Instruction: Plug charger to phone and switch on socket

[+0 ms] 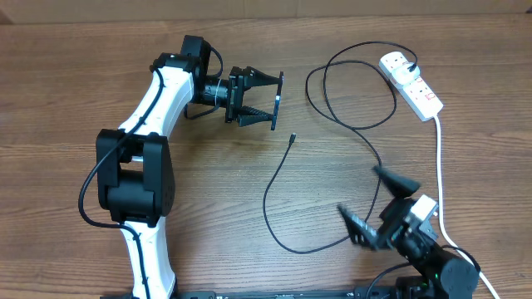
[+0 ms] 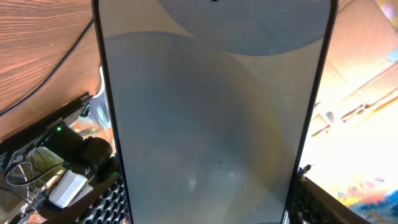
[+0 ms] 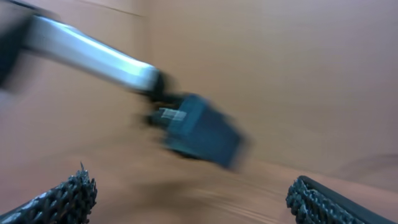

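The phone is held tight across its side edges (image 2: 112, 118) by my left gripper, so next my right gripper grips the phone by its flat sides (image 2: 208, 130) before the charger is plugged in.
My left gripper (image 1: 277, 101) is shut on the phone (image 1: 280, 90), holding it edge-on above the table. In the left wrist view the phone (image 2: 211, 124) fills the frame as a pale grey slab between the ribbed pads (image 2: 314, 202). The charger cable (image 1: 332, 100) loops across the table, and its connector tip (image 1: 292, 138) lies free below the phone. Its plug (image 1: 413, 66) sits in the white socket strip (image 1: 411, 83) at the far right. My right gripper (image 1: 370, 202) stands open at the near right with nothing in it. Its pads (image 3: 65, 199) frame a blurred view.
The socket's thick white cord (image 1: 439, 166) runs down the right side past my right arm. A loop of black cable (image 1: 287, 241) lies near the back, right of centre. The right wrist view shows a blurred arm link and a dark block (image 3: 199, 134).
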Controlling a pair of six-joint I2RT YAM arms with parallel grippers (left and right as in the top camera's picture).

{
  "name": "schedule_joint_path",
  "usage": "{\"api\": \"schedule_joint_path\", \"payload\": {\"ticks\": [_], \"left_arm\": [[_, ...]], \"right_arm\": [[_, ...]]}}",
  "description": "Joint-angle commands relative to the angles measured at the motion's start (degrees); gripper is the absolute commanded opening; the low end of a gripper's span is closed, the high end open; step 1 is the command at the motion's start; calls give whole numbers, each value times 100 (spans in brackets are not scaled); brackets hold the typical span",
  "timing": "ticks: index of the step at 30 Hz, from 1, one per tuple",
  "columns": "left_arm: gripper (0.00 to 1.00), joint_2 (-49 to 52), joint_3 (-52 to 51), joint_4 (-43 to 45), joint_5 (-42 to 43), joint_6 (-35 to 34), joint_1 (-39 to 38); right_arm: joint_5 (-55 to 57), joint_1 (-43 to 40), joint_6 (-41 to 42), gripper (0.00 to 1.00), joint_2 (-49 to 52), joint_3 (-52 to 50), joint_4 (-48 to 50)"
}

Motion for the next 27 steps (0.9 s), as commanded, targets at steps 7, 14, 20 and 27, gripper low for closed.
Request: {"api": "schedule_joint_path", "payload": {"ticks": [7, 14, 20, 27], "left_arm": [[64, 48, 173, 57, -177, -551, 33], [63, 48, 173, 155, -192, -719, 33], [63, 48, 173, 153, -367, -721, 33], [63, 48, 173, 149, -669, -717, 0]], "right_arm": [[-608, -22, 2216, 100, 63, 962, 398], [813, -24, 127, 100, 1816, 3779, -4553], [-391, -13, 13, 100, 4022, 5600, -6494], [-1939, 485, 109, 80, 5324, 5855, -5788]]}}
